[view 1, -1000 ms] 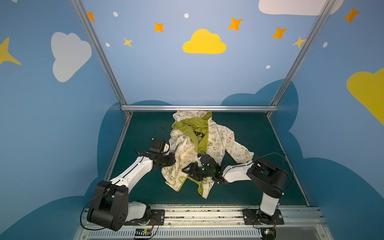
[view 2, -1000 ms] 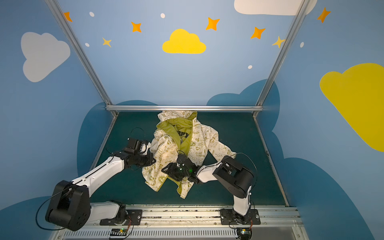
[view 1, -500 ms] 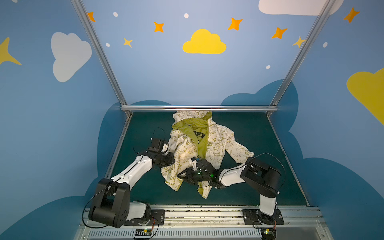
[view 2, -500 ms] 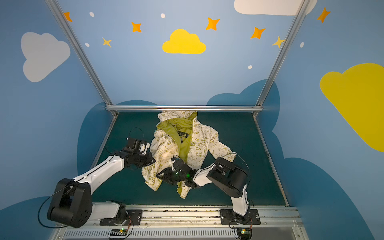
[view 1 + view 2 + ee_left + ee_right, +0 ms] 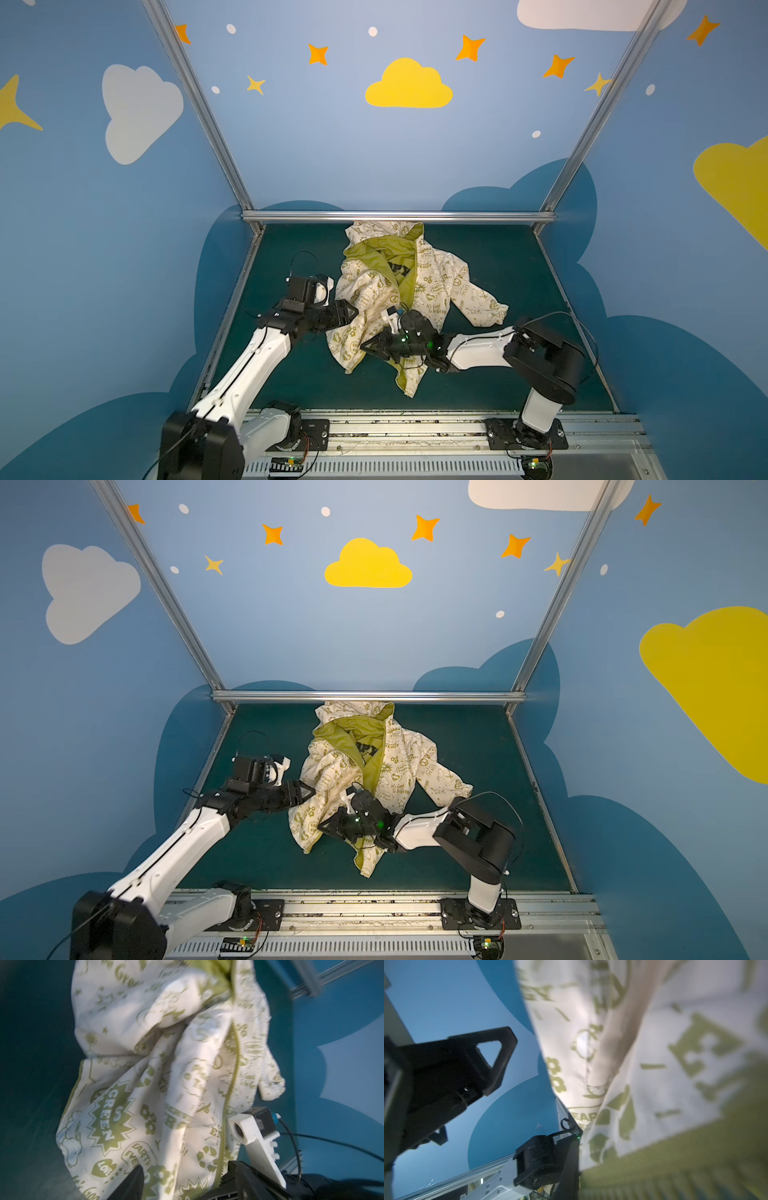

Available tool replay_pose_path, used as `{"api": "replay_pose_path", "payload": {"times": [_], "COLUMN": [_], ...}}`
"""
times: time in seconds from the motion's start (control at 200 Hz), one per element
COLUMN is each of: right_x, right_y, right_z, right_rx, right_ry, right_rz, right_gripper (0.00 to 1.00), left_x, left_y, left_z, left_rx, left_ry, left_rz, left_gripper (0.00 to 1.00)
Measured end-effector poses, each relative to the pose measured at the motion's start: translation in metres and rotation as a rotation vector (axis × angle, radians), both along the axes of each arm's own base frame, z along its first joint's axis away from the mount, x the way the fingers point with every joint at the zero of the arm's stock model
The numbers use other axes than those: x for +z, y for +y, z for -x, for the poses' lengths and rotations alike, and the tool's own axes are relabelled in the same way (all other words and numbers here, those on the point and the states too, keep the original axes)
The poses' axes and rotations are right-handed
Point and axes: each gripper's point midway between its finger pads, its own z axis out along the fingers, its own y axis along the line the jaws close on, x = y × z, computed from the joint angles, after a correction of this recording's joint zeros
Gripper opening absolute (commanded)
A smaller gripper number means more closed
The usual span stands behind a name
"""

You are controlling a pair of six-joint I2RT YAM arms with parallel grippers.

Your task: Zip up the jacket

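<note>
My left gripper's open fingers are over loose fabric (image 5: 171, 1174), away from the olive zipper. I should move back and grab the front edge (image 5: 220, 1162) that my right gripper is lifting.
The cream jacket (image 5: 432, 282) (image 5: 399, 762) with olive doodles lies crumpled mid-mat, hood to the back, its yellow-green lining showing. My left gripper (image 5: 354, 311) (image 5: 308, 790) sits at its left side, open, with nothing between the spread jaws (image 5: 187, 1184). The olive zipper (image 5: 232, 1076) runs down the front edge towards them. My right gripper (image 5: 366, 345) (image 5: 322, 825) reaches in from the right and is shut on the jacket's lower front edge. In the right wrist view cloth (image 5: 654, 1064) fills the frame beside one dark finger (image 5: 571, 1172).
A dark green mat (image 5: 498, 374) covers the floor, boxed in by blue walls and an aluminium rail (image 5: 399, 216) at the back. One sleeve (image 5: 486, 307) trails right, behind the right arm's forearm. Both arm bases stand on the front rail (image 5: 415, 432).
My left gripper has opened and let go of the jacket's left side. My right gripper stayed in about the same spot at the lower front edge.
</note>
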Motion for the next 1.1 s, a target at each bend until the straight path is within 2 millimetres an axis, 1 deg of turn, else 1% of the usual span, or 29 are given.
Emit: {"api": "replay_pose_path", "payload": {"times": [0.09,0.17,0.245,0.305,0.38,0.551,0.681,0.816,0.886,0.956,1.036,1.101], "right_x": [0.032,0.052,0.068,0.078,0.086,0.088,0.091,0.092,0.092,0.093,0.095,0.096], "right_y": [0.000,0.000,0.001,0.003,0.004,0.001,0.001,0.006,0.008,0.008,0.008,0.008], "right_z": [-0.014,-0.023,-0.030,-0.034,-0.038,-0.043,-0.049,-0.059,-0.063,-0.064,-0.064,-0.064], "right_rx": [-0.008,-0.011,-0.006,0.003,0.010,0.019,0.014,0.011,0.009,0.010,0.013,0.016], "right_ry": [-0.044,-0.076,-0.101,-0.121,-0.136,-0.135,-0.145,-0.144,-0.142,-0.140,-0.145,-0.143], "right_rz": [-0.052,-0.080,-0.093,-0.106,-0.121,-0.127,-0.133,-0.147,-0.155,-0.157,-0.166,-0.169], "right_gripper": [0.00,0.00,0.00,0.00,0.00,0.00,0.00,0.00,0.00,0.00,0.00,0.00], "left_x": [0.036,0.062,0.078,0.083,0.085,0.085,0.090,0.091,0.086,0.073,0.056,0.048], "left_y": [-0.004,-0.007,-0.011,-0.013,-0.015,-0.018,-0.016,-0.017,-0.020,-0.023,-0.025,-0.025], "left_z": [0.008,0.015,0.021,0.026,0.033,0.051,0.057,0.064,0.066,0.067,0.064,0.059], "left_rx": [0.014,0.019,0.020,0.023,0.034,0.065,0.082,0.091,0.091,0.098,0.115,0.138], "left_ry": [-0.068,-0.099,-0.098,-0.080,-0.044,0.012,0.020,0.025,0.035,0.058,0.090,0.099], "left_rz": [0.088,0.150,0.201,0.237,0.279,0.386,0.400,0.414,0.435,0.447,0.448,0.447], "left_gripper": [0.79,0.80,0.80,0.81,0.82,0.84,0.86,0.86,0.86,0.86,0.85,0.85]}}
